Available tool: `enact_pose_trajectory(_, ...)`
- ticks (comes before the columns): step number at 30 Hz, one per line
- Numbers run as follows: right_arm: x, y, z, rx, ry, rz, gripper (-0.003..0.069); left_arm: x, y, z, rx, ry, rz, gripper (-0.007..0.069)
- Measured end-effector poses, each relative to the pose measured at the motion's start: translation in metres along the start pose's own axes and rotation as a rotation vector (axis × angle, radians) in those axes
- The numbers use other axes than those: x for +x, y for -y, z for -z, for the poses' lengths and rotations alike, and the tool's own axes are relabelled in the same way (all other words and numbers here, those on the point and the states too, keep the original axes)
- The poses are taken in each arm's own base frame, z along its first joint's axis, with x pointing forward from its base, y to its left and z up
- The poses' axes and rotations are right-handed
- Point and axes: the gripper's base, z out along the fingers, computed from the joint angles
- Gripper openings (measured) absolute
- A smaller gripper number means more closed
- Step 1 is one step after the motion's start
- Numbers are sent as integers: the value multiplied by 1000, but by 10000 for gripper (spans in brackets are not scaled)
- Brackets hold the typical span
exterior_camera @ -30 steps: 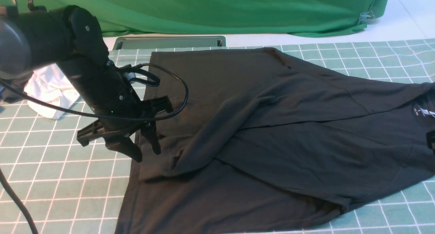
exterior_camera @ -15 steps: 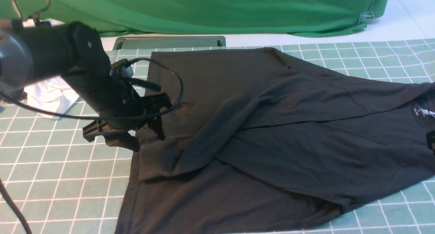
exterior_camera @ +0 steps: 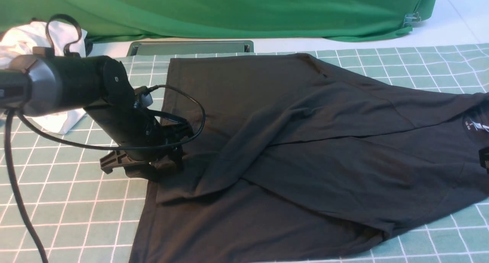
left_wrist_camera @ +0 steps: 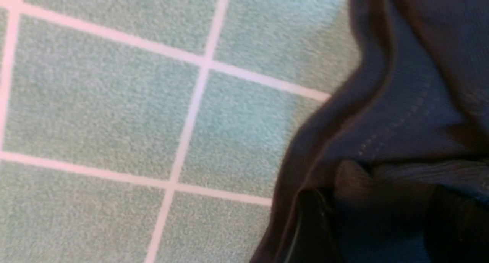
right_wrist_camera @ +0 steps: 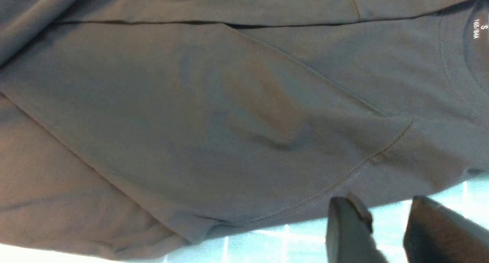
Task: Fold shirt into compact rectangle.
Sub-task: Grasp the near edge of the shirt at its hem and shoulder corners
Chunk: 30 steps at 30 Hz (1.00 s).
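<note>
Limp creases point(exterior_camera: 245, 150) run across the black shirt. Its near side point(exterior_camera: 275, 235) will fold over when I lift the shirt's hem, and it will hide them under a smooth layer.
The black shirt point(exterior_camera: 305, 148) lies spread over the checked green cloth, with both sides folded inward and overlapping. Its round neck label point(exterior_camera: 472, 125) shows at the far right. My left gripper point(exterior_camera: 164, 169) is down at the shirt's left hem. In the left wrist view its dark fingers point(left_wrist_camera: 313, 225) stand wide apart, open, with bunched hem cloth point(left_wrist_camera: 401, 114) between them. My right gripper point(right_wrist_camera: 393, 225) hovers just off the shirt's edge near the collar point(right_wrist_camera: 479, 30). It is open, and only table cloth shows between its fingers. In the front view only a sliver of it point(exterior_camera: 485, 158) shows.
A white garment point(exterior_camera: 49, 121) lies behind the left arm at the far left. A green backdrop point(exterior_camera: 229, 11) hangs at the back, with a grey slot point(exterior_camera: 191, 48) in front of it. The left arm's cable point(exterior_camera: 19, 202) trails over the checked cloth point(exterior_camera: 68, 202).
My left arm has come down and slightly right. Its fingers went from hanging above the cloth to resting on the shirt's left hem. The right arm and the shirt's folds have not moved.
</note>
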Motion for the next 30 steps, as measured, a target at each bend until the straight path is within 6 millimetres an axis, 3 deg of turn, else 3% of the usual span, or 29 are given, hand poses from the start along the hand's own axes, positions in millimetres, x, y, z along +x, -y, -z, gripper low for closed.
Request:
enact_pose_trajectory(5,0,0,0,-1,0,-1,241,-5,1,6,-24,0,22,375)
enact_pose_trajectory(8,0,0,0,-1,0,-1,241,-16,4,25,-49,45,15,374)
enact_pose_trajectory(10,0,0,0,-1,2,-2,240,-26,7,55,-70,111,-4,374)
enact_pose_trajectory(12,0,0,0,-1,3,-2,240,-27,9,71,-78,127,-13,374)
enact_pose_trajectory(15,0,0,0,-1,3,-4,240,-19,7,95,-96,105,-14,374)
enact_pose_trajectory(18,0,0,0,-1,3,-4,240,-1,-1,104,-145,12,-13,374)
enact_pose_trajectory(22,0,0,0,-1,-3,-6,240,20,-14,97,-189,-73,-8,374)
enact_pose_trajectory(30,1,0,0,0,-9,-7,240,84,-44,38,-144,-274,94,374)
